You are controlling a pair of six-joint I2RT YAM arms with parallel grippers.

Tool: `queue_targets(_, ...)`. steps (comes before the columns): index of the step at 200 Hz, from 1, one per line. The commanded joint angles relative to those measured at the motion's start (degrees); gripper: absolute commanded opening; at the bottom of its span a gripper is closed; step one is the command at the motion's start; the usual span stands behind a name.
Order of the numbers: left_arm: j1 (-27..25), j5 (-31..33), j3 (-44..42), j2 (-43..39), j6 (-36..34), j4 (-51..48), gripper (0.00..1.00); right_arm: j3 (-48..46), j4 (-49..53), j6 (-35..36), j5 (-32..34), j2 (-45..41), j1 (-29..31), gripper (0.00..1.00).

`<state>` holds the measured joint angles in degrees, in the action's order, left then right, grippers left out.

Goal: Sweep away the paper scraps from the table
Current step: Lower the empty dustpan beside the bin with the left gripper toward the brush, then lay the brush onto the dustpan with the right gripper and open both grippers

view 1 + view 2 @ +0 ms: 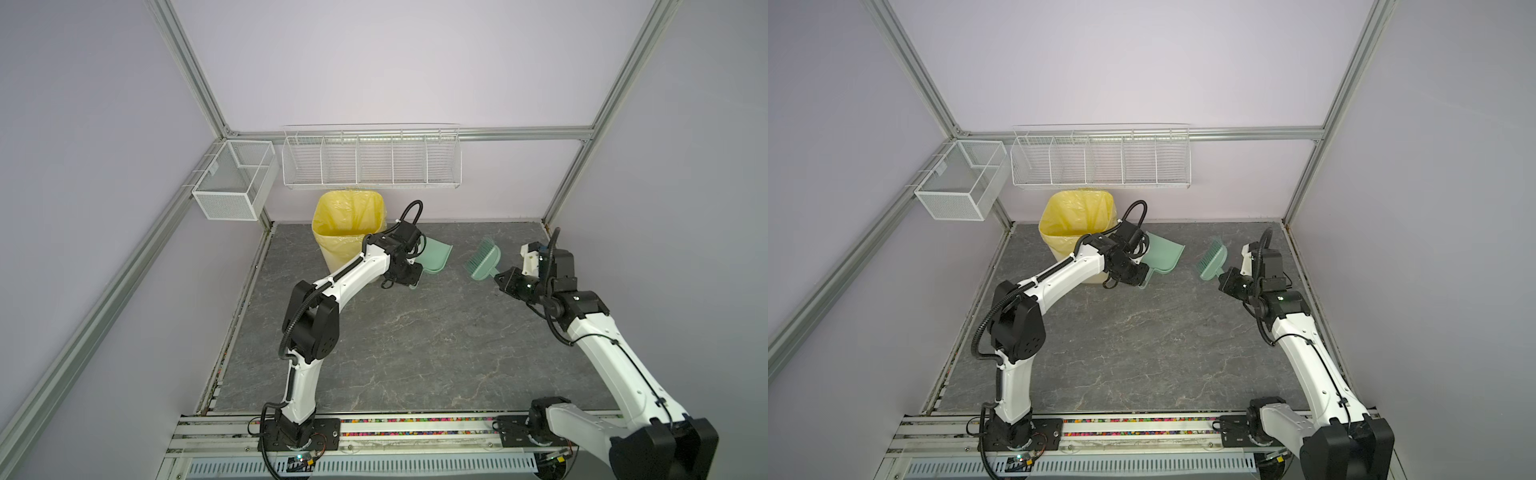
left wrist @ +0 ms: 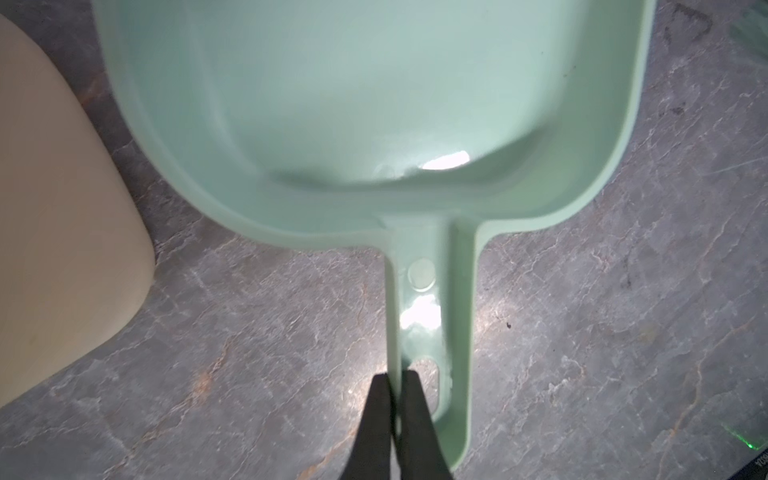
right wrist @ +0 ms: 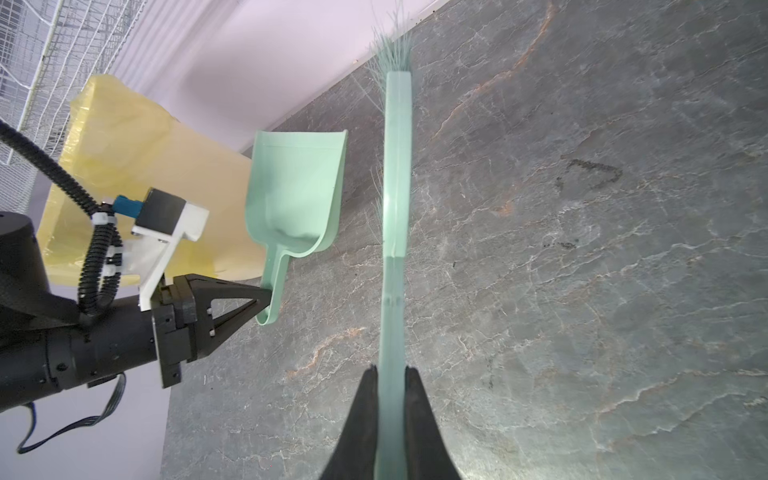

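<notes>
The dustpan (image 1: pixel 1164 251) is empty and the table (image 1: pixel 1185 270) toward the brush is clear, so I should keep moving the dustpan there with my left gripper until it lies flat.
No paper scraps show in any view. The table (image 1: pixel 415 332) is dark grey stone with pale veins. My left gripper (image 2: pixel 395 376) is shut on the rim of the handle of a mint-green dustpan (image 1: pixel 434 257), which it holds just right of the bin. In the left wrist view the pan (image 2: pixel 374 104) is empty inside. My right gripper (image 3: pixel 391 370) is shut on the handle of a matching green brush (image 3: pixel 397 166). The brush (image 1: pixel 484 259) points its bristles to the back of the table, a short gap right of the dustpan.
A cream bin lined with a yellow bag (image 1: pixel 347 224) stands at the back left of the table, close beside my left wrist. Two white wire baskets (image 1: pixel 372 158) (image 1: pixel 232 183) hang on the frame, one above the back edge and one on the left side rail. Aluminium rails border the table.
</notes>
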<state>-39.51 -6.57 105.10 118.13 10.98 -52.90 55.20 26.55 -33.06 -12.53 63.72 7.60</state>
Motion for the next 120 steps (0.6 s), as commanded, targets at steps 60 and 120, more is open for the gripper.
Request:
queue_targets(60, -3.13, -1.46, 7.47, 8.57, 3.16, -1.27, 0.00, -3.78, -12.88, -4.46, -3.51, 3.68, -0.21, 0.06)
queue_targets(120, -3.70, -3.10, 8.89, 11.84, 4.70, 0.21, 0.00, -7.06, -20.18, -8.77, -6.15, 7.36, 0.28, 0.07)
